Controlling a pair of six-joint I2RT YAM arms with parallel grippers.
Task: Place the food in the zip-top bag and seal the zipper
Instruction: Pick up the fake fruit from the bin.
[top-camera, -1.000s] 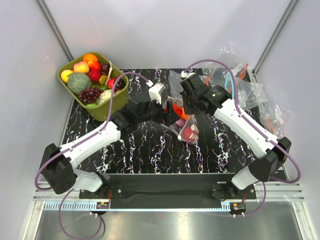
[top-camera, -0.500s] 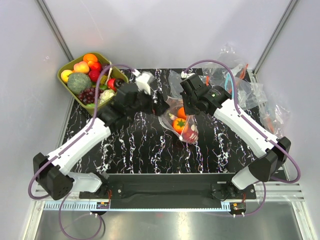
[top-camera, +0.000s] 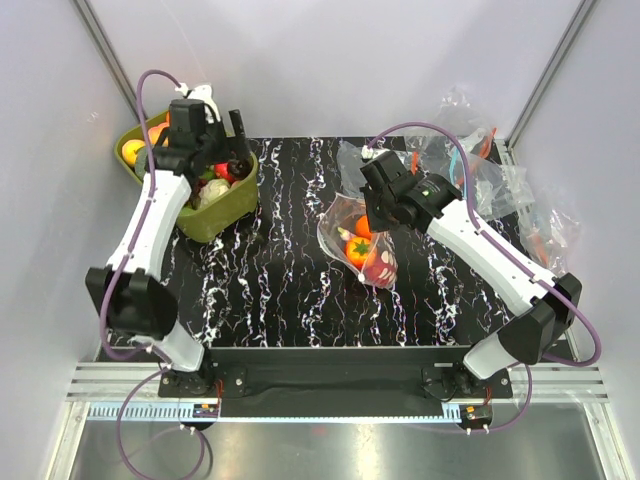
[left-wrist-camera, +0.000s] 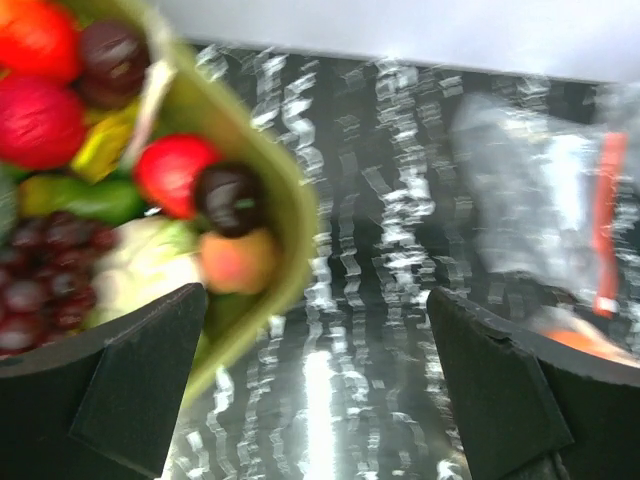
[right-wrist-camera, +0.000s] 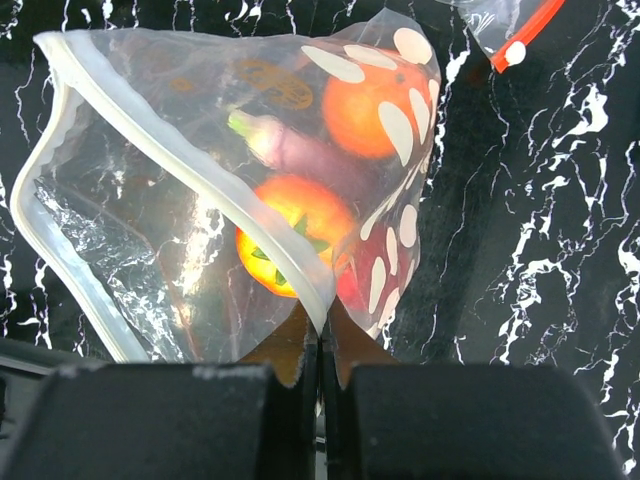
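Observation:
The dark food piece (left-wrist-camera: 232, 198) is uncovered beside the tub's side (left-wrist-camera: 284, 212). My left gripper keeps moving its open fingers down until they are on both sides of that piece and close.
The zip-top bag (top-camera: 352, 240), clear with white dots, hangs from my right gripper (top-camera: 378, 226), which is shut on its zipper (right-wrist-camera: 200, 185) edge (right-wrist-camera: 322, 318). The bag's mouth gapes open. Inside are an orange fruit (right-wrist-camera: 365, 105), an orange tomato-like piece (right-wrist-camera: 295, 240), a purple piece (right-wrist-camera: 290, 150) and a red piece (right-wrist-camera: 350, 290). My left gripper (top-camera: 235, 150) is open and empty above the right rim of the olive-green tub (top-camera: 225, 212). In the left wrist view the gripper (left-wrist-camera: 320, 400) hangs over the tub rim (left-wrist-camera: 290, 200), with red (left-wrist-camera: 170, 175), dark (left-wrist-camera: 230, 195) and grape (left-wrist-camera: 40, 290) food below.
A pile of clear undotted bags (top-camera: 470, 160) with blue and orange strips lies at the back right. One with an orange strip (left-wrist-camera: 605, 230) shows in the left wrist view. White walls close in the black marbled table (top-camera: 290, 290).
My left arm has swung from the bag's mouth at the centre back and left to the tub, jaws empty. An orange tomato-like piece now lies in the bag. The right arm has stayed put.

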